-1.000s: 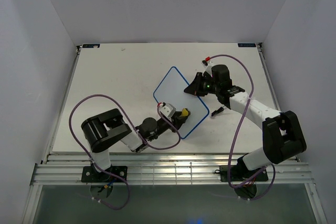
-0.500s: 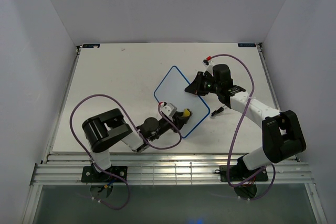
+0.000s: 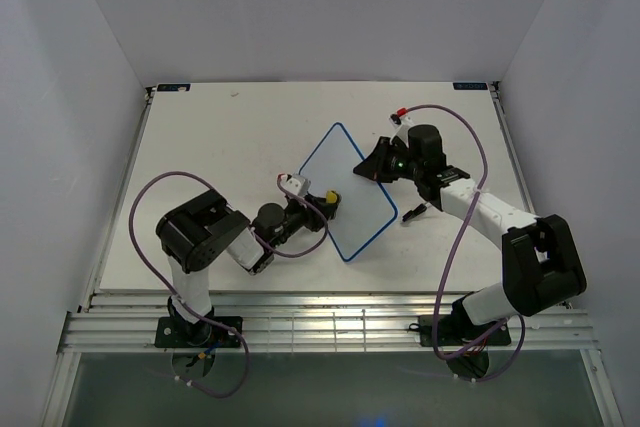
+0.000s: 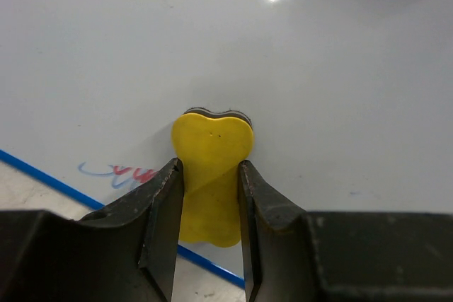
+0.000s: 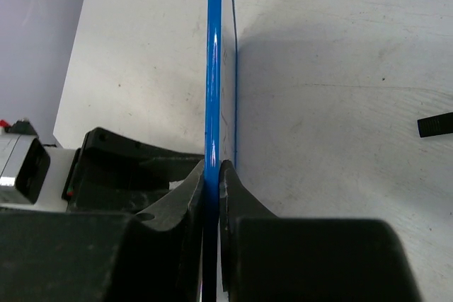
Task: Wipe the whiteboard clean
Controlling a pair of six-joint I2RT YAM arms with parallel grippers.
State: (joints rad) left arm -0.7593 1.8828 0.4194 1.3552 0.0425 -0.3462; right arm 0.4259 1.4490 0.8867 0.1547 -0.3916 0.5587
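Note:
A red-blue scribble [image 4: 129,175] is still there next to the sponge, near the whiteboard's blue rim, so my left gripper should wipe the sponge back over the scribble toward that rim [image 4: 64,187].
The whiteboard [image 3: 358,179] stands skewed like a diamond at mid-table, white with a thin blue rim. My left gripper [image 3: 322,203] is shut on a small yellow sponge [image 3: 329,197] pressed on the board near its left edge. In the left wrist view the sponge [image 4: 213,145] sits between the fingers of the left gripper [image 4: 209,167]. A short red-blue scribble [image 4: 119,171] lies just left of the sponge, close to the blue rim [image 4: 42,170]. My right gripper [image 3: 377,168] is shut on the board's right edge. The right wrist view shows the rim [image 5: 213,61] pinched by the right gripper [image 5: 213,166].
A small black object [image 3: 414,212] lies on the table just right of the board, also seen as a black object [image 5: 434,124] in the right wrist view. White walls enclose the table on three sides. Purple cables loop over both arms.
My left gripper has dragged the sponge up and left across the board, from its lower middle to its left edge. The board turned slightly. The right gripper kept its hold on the rim.

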